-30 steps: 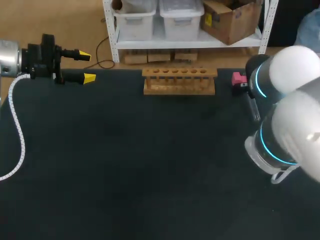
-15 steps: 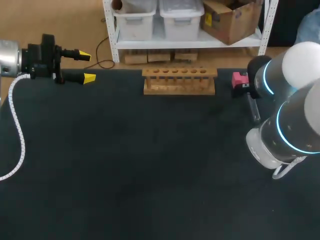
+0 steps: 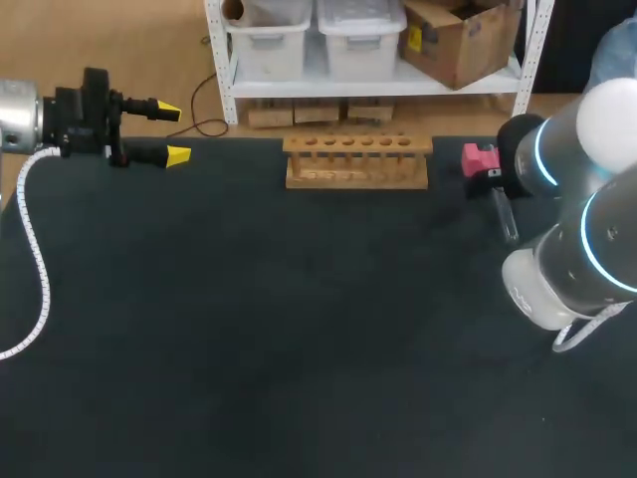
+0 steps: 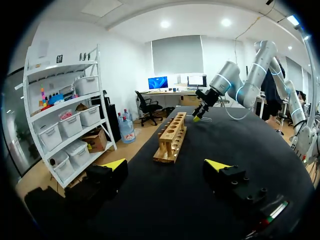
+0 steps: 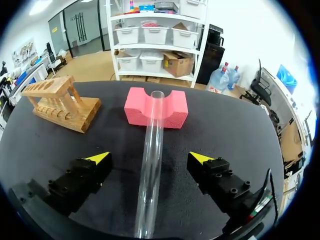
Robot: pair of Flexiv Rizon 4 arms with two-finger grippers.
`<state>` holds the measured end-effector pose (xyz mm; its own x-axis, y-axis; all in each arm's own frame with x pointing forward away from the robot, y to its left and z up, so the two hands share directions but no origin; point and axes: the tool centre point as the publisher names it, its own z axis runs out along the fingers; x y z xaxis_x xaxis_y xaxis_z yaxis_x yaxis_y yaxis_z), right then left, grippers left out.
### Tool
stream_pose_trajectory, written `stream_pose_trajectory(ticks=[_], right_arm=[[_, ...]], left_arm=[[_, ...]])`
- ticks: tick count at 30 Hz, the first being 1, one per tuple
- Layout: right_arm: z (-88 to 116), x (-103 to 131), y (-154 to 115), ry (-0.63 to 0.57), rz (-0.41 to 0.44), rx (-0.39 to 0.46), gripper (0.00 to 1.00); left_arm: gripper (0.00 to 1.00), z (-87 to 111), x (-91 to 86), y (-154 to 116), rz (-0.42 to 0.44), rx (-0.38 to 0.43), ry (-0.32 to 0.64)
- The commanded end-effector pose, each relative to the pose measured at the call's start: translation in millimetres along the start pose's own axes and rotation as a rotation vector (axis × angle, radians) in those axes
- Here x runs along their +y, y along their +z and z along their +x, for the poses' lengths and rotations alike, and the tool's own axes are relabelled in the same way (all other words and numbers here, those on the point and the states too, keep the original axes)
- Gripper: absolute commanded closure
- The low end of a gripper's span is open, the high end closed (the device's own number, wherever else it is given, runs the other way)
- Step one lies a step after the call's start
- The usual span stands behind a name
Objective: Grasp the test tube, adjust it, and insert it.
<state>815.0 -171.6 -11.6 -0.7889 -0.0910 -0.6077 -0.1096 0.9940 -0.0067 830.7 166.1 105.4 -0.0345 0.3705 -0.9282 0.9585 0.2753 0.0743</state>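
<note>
The test tube (image 3: pixel 505 216) will come free and leave the block behind when the robot lifts, because the pink foam block's notch (image 5: pixel 158 106) is open at the top.
A clear glass test tube (image 5: pixel 153 125) lies on the black table, its open end resting in the notch of a pink foam block (image 5: pixel 156 107). My right gripper (image 5: pixel 149 158) hangs open above it, a yellow-tipped finger on each side and neither touching the glass. In the head view the tube (image 3: pixel 505 214) and pink block (image 3: pixel 478 157) show at the far right beside my right arm (image 3: pixel 572 209), which hides its own fingers. A wooden rack (image 3: pixel 356 161) with a row of holes stands at the back middle. My left gripper (image 3: pixel 171 131) is open and empty at the back left.
From the left wrist view the rack (image 4: pixel 172 137) stands ahead of my left gripper (image 4: pixel 166 165), with my right arm (image 4: pixel 235 85) beyond it. A white coiled cable (image 3: pixel 35 259) hangs from the left arm over the table's left edge.
My right arm has shifted to the right in the head view, uncovering more of the tube and pink block. The left arm has not moved.
</note>
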Motion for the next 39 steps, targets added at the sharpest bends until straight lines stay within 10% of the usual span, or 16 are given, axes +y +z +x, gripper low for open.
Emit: stream_pose_trajectory(ticks=[1, 3, 34, 39], right_arm=[[-1.4, -2.3, 0.5, -0.003, -0.036, 0.009, 0.37], [-0.8, -2.0, 0.5, -0.005, -0.037, 0.012, 0.51], [6.0, 0.1, 2.0, -0.052, -0.019, 0.053, 0.64], [5.9, -0.3, 0.8, -0.058, -0.014, 0.053, 0.80]], left_arm=[[0.00, 0.7, -1.3, -0.4, -0.003, -0.002, 0.002], [0.00, 0.7, -1.3, -0.4, -0.003, -0.002, 0.002], [0.00, 0.7, -1.3, -0.4, -0.003, -0.002, 0.002], [0.00, 0.7, -1.3, -0.4, -0.003, -0.002, 0.002]])
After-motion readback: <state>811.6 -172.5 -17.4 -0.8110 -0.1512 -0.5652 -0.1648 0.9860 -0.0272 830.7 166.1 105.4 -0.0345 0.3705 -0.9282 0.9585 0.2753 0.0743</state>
